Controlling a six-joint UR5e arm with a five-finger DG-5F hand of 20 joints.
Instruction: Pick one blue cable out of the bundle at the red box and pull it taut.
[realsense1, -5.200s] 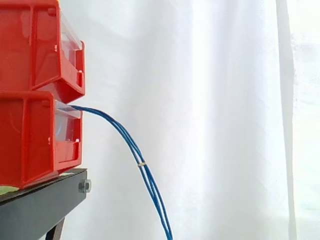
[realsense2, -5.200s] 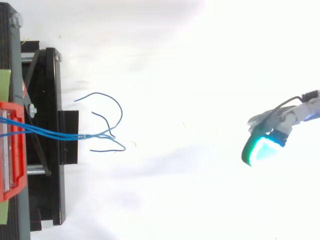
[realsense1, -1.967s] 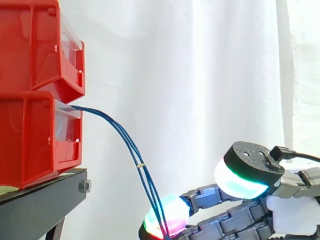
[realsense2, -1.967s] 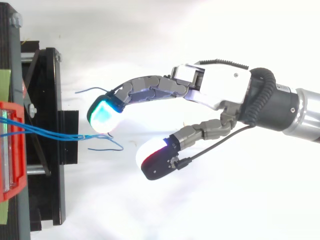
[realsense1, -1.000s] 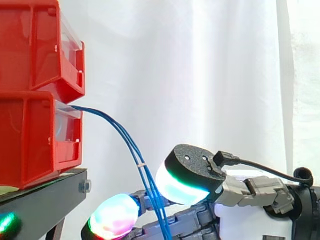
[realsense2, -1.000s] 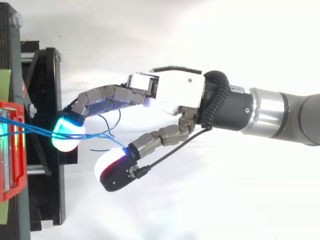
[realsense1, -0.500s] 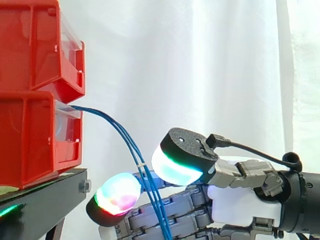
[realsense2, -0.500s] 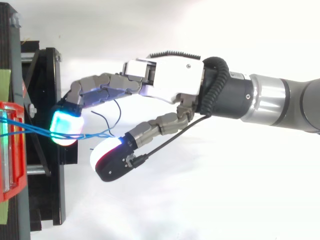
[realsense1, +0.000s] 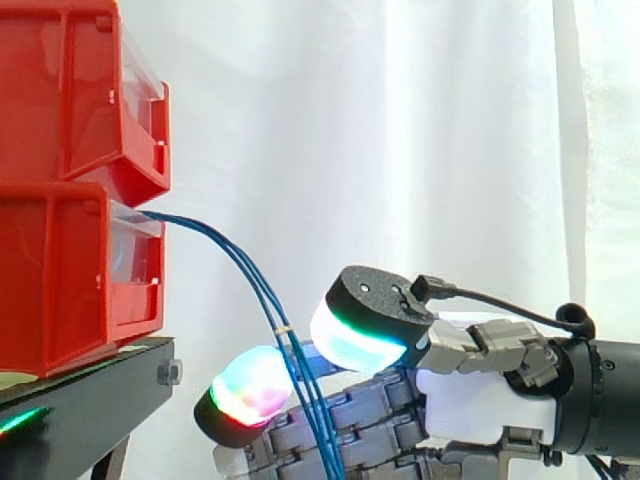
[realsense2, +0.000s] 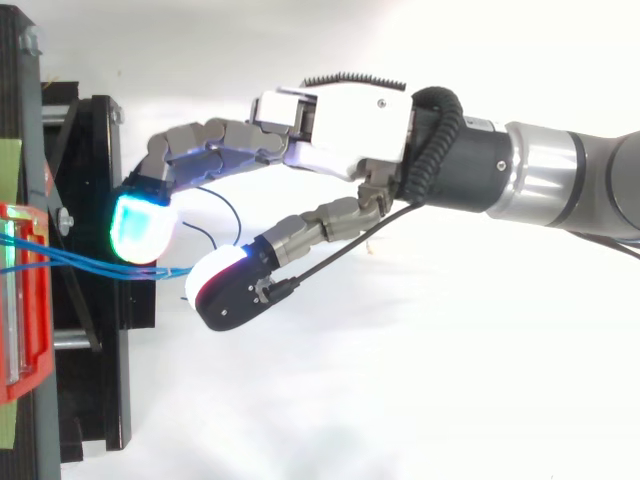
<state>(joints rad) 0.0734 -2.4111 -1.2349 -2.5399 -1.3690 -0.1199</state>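
Note:
Thin gaps run (realsense1: 300, 366) between the blue cables close to the pale tie, so the bundle (realsense1: 258, 279) will come apart into loose, drooping cables when I lift it.
Several blue cables (realsense1: 248, 272) leave the lower red box (realsense1: 60, 280) as a bundle and droop down to the right, bound by a small pale tie (realsense1: 284, 328). In the top view the blue cables (realsense2: 85, 263) run right from the red box (realsense2: 20, 300), and loose ends curl near the thumb. My hand (realsense2: 340, 130) reaches in from the right, open, its fingers gently bent. The bundle passes between a green-glowing fingertip (realsense2: 140, 228) on the far side and the thumb's pad (realsense2: 222, 288) on the near side. In the side view the cables cross in front of the hand (realsense1: 480, 390).
A second red bin (realsense1: 70, 90) is stacked on the lower one. Both rest on a black stand (realsense1: 90, 400), whose frame (realsense2: 100, 200) lies right beside the fingertips. A white curtain hangs behind.
The hand came in from the right and reached the bundle. Over the last half second the thumb moved in closer to the cables, and the fingers shifted slightly beside them.

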